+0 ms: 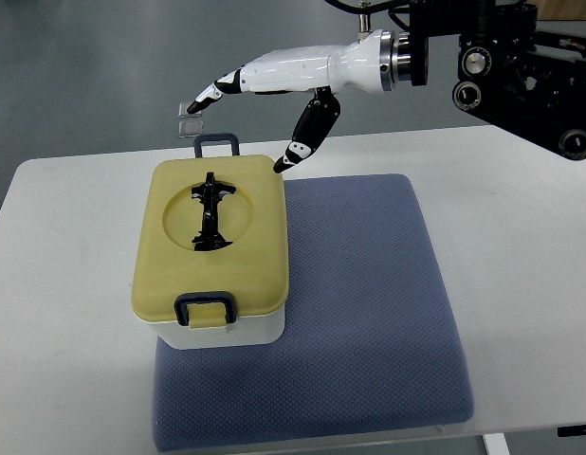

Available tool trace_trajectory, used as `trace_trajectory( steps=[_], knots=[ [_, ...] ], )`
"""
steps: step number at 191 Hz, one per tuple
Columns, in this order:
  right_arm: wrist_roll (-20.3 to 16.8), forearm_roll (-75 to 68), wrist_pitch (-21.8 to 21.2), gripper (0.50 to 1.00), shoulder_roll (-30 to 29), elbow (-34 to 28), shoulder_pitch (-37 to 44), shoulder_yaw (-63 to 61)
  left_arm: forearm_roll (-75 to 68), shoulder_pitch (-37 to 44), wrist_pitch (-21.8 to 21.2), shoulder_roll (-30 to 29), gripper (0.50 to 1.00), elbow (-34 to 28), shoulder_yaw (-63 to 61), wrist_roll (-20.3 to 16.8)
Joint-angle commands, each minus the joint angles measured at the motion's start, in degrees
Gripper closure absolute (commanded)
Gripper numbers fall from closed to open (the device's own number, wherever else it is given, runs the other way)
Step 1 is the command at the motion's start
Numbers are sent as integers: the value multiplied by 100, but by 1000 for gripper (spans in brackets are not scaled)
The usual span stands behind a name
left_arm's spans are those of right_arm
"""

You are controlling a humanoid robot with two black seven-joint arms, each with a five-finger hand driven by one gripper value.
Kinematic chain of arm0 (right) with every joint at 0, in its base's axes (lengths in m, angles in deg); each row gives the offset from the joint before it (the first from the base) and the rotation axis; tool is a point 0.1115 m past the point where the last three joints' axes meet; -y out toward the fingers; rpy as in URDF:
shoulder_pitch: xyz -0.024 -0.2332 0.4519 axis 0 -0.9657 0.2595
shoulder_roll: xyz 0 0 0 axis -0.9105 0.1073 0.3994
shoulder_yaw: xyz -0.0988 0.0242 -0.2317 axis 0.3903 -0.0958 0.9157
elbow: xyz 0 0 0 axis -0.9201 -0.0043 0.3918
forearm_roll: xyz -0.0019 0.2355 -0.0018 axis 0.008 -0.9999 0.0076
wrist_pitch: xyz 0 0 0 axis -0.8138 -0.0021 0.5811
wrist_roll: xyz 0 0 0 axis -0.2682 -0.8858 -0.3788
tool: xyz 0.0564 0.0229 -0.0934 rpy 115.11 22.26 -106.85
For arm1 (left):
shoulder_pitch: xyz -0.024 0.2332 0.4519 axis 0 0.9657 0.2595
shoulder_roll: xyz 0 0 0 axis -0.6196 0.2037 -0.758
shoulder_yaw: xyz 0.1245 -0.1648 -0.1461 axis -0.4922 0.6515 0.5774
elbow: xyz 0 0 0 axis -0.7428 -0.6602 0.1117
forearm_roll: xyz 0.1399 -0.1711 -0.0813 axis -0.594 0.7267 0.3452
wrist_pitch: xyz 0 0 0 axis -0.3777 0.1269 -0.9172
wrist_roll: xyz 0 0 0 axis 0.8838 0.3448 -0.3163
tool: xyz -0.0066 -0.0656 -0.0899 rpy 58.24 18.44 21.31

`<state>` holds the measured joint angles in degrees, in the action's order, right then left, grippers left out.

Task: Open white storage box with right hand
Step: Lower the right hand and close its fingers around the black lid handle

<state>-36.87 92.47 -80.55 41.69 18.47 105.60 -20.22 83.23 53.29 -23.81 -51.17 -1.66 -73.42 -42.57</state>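
Observation:
I expect that the pale yellow lid (252, 248) will come off in one piece with its latches when I lift it, because blue latches (206, 309) sit at both its near and far edges.
A white storage box (227, 334) with a pale yellow lid (212, 237) stands on the left part of a blue mat (359, 313). The lid lies flat, with a round recess holding a black folding handle (210, 213). One blue latch (205, 308) sits at the near edge and another blue latch (217, 144) at the far edge. My right hand (250, 118) reaches in from the upper right, above the box's far right corner. Its fingers (217, 91) are spread and hold nothing. The thumb (307, 133) points down, with its tip close to the lid's corner.
The mat lies on a white table (521, 237) whose far edge runs just behind the box. The black forearm (521, 66) fills the top right. A small clear tag (191, 119) shows on the floor beyond the table.

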Motion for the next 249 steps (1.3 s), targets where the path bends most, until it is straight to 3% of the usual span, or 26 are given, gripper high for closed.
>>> trace_trajectory(
  steps=[1,58,103,249],
  knots=[
    [20,41,318,570,-88,-3,66,262,4,0,2,0,500,0,1,1],
    [-24,138,1258,572,-396,32,-171,605,-4,0,2,0,500,0,-8,1],
    [-42,138,1346,574,-589,94,-391,614,4,0,2,0,500,0,-8,1],
    [-59,261,2251,603,-1530,885,-875,605,4,0,2,0,500,0,1,1]
  ],
)
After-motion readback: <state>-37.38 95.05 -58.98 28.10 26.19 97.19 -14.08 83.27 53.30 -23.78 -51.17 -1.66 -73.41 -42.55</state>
